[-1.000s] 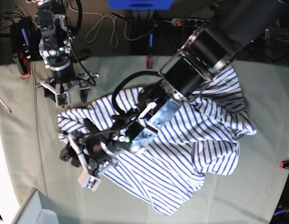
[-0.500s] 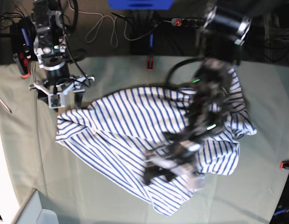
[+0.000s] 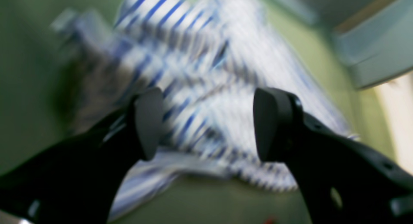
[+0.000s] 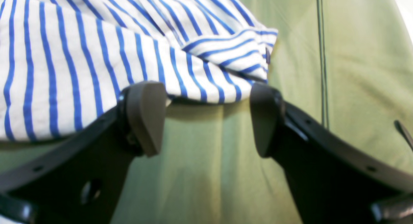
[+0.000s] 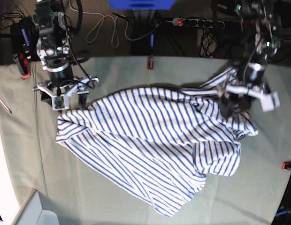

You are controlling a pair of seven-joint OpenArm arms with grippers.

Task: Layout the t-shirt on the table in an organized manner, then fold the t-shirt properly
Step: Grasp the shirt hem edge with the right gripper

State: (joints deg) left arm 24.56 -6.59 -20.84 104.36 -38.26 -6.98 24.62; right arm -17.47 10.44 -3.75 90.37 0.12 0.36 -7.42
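The t-shirt (image 5: 141, 122) tapers to a point at the front (image 5: 170, 205) next to bunched folds, so its front will spread out wide when the robot pulls it tight.
The t-shirt (image 5: 150, 140), white with thin blue stripes, lies rumpled and partly spread across the middle of the table (image 5: 37, 159). My right gripper (image 5: 65, 101) hovers at the shirt's back left corner. In the right wrist view it (image 4: 205, 121) is open, and the folded shirt edge (image 4: 193, 75) lies just beyond its fingertips over bare table (image 4: 355, 72). My left gripper (image 5: 237, 103) is over the bunched cloth at the shirt's right end. In the blurred left wrist view it (image 3: 206, 127) is open and holds nothing, with the striped cloth (image 3: 206, 72) beyond it.
Red clamps sit on the table's back edge (image 5: 150, 62) and right edge (image 5: 288, 165). A power strip (image 5: 197, 21) and cables lie behind the table. A pale box (image 5: 37, 215) stands at the front left corner.
My left arm swept from the shirt's front left, across the middle, to its right end, and its jaws widened. The shirt's left part now lies uncovered. The right arm barely shifted.
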